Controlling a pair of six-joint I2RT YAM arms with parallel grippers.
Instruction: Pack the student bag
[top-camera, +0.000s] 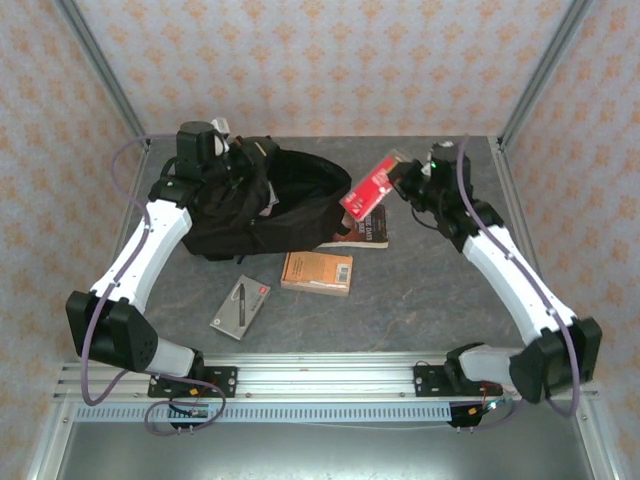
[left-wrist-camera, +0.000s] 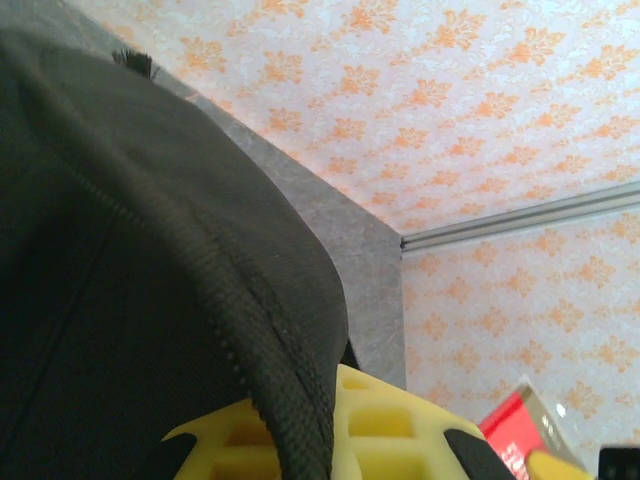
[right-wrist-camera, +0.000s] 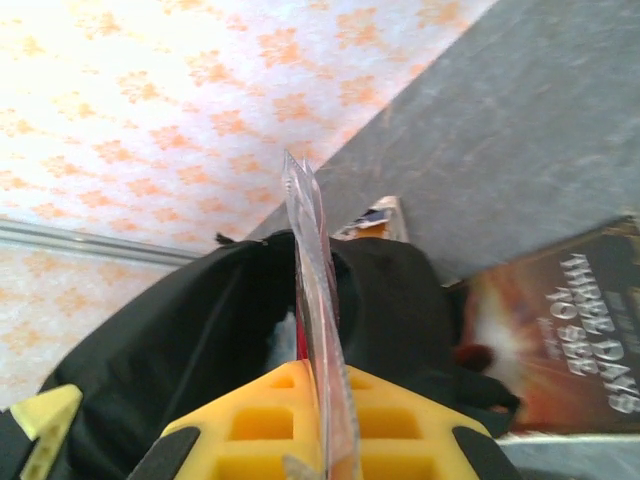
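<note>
The red packet points edge-first at the student bag's wide opening, so my right gripper should keep moving it in until it is all the way inside, then let go.
The student bag lies at the back left of the table, black, its mouth facing right. My left gripper is shut on the bag's upper rim; in the left wrist view the black fabric runs between the yellow fingers. My right gripper is shut on a flat red packet, held in the air just right of the bag's mouth. In the right wrist view the packet stands edge-on between the yellow fingers, pointing at the open bag.
A dark book titled "Three Days to See" lies below the packet by the bag's mouth. An orange book and a grey box with a black pen pictured on it lie nearer the front. Frame posts stand at the back corners.
</note>
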